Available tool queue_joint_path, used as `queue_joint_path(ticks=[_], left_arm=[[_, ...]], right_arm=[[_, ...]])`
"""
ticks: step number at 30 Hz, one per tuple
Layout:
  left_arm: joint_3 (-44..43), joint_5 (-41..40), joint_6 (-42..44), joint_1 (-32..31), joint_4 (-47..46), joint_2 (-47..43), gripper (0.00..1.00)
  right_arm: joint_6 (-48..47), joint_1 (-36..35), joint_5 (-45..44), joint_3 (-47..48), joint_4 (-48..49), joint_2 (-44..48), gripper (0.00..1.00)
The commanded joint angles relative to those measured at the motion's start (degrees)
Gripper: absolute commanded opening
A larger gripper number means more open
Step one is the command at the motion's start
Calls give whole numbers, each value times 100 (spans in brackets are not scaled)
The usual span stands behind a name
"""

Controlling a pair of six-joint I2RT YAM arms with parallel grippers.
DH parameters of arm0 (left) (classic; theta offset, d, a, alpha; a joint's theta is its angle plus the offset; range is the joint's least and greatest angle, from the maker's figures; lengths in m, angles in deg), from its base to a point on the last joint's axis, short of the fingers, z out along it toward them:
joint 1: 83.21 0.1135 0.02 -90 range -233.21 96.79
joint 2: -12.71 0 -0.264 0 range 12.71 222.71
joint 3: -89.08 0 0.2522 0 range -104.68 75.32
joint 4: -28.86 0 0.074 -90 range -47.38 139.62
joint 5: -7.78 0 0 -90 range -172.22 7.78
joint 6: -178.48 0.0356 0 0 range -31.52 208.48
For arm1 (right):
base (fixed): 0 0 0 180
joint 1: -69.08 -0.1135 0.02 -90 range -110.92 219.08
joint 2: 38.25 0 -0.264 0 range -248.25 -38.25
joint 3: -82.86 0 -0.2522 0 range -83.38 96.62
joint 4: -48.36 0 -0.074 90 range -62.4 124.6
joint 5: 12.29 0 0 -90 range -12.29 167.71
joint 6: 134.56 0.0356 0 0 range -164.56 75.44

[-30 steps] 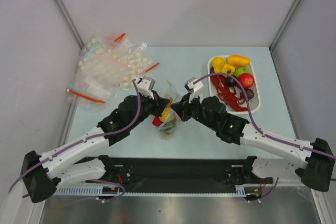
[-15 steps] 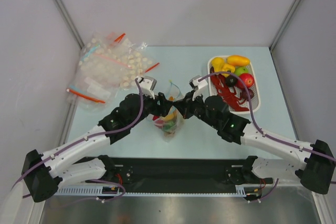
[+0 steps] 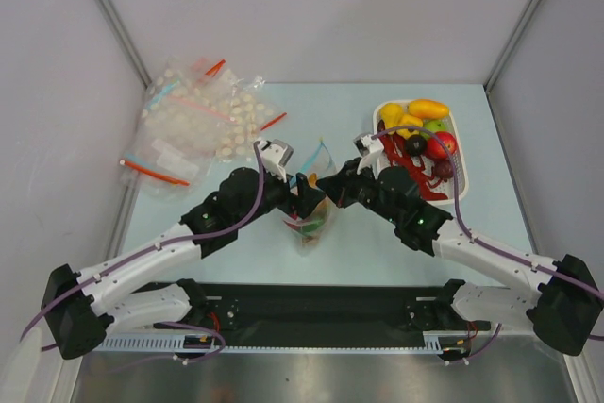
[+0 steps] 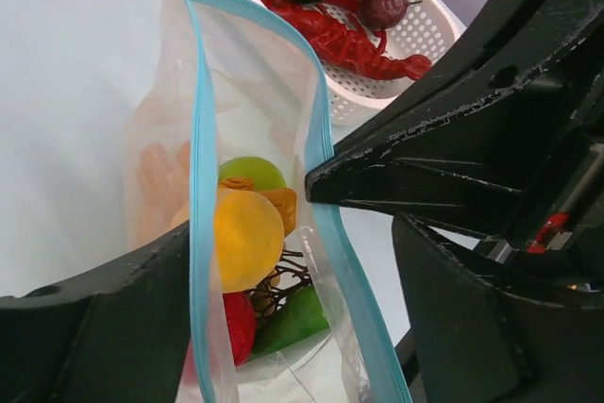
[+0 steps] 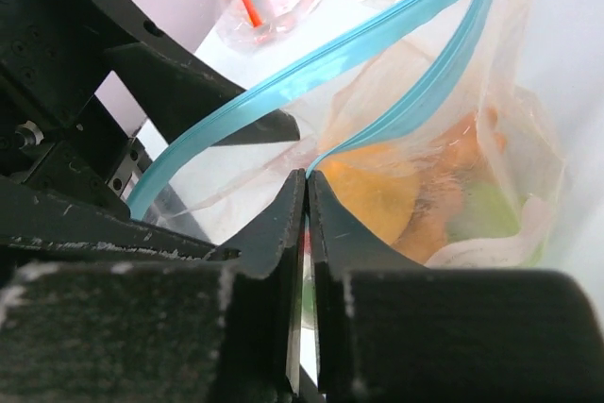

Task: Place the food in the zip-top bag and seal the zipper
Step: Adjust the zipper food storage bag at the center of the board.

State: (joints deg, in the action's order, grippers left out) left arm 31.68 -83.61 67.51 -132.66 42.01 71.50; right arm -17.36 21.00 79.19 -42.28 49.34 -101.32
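Next, my left gripper closes on the zipper before my right gripper takes the zipper's yellow end, because my right gripper is on the zipper's middle (image 4: 319,153), far from that end.
The zip-top bag (image 3: 311,224) stands on the table between both arms, its light blue zipper (image 4: 200,139) parted. Inside it lies food: a yellow piece (image 4: 245,233), a green one (image 4: 250,174) and a red one (image 4: 241,323). My left gripper (image 3: 302,186) is open, its fingers (image 4: 94,327) wide apart on either side of the bag's mouth and gripping nothing. My right gripper (image 5: 307,181) is shut on one zipper (image 5: 377,35) strip of the bag. More food (image 3: 427,108) lies in the white tray (image 3: 377,110).
A red toy lobster (image 3: 415,176) lies in the tray's near half, close to my right arm. A heap of other clear bags (image 3: 198,120) with red strips sits at the back left. Grey walls close in the table on three sides.
My left gripper has opened and let go of a zipper strip of the bag. Both grippers have moved a little to the right, with the bag's mouth.
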Motion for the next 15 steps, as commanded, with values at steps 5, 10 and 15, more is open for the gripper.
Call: queue_joint_path(ticks=[5,10,15], left_arm=[[-66,464,49,-12,-467,-298,95],[-180,429,111,-12,-344,-61,94],[-259,446,216,-12,-248,54,91]], right_arm=[[320,131,450,-85,617,14,22],[672,465,1108,-173,960,-135,22],[857,597,1425,-208,1101,-232,20]])
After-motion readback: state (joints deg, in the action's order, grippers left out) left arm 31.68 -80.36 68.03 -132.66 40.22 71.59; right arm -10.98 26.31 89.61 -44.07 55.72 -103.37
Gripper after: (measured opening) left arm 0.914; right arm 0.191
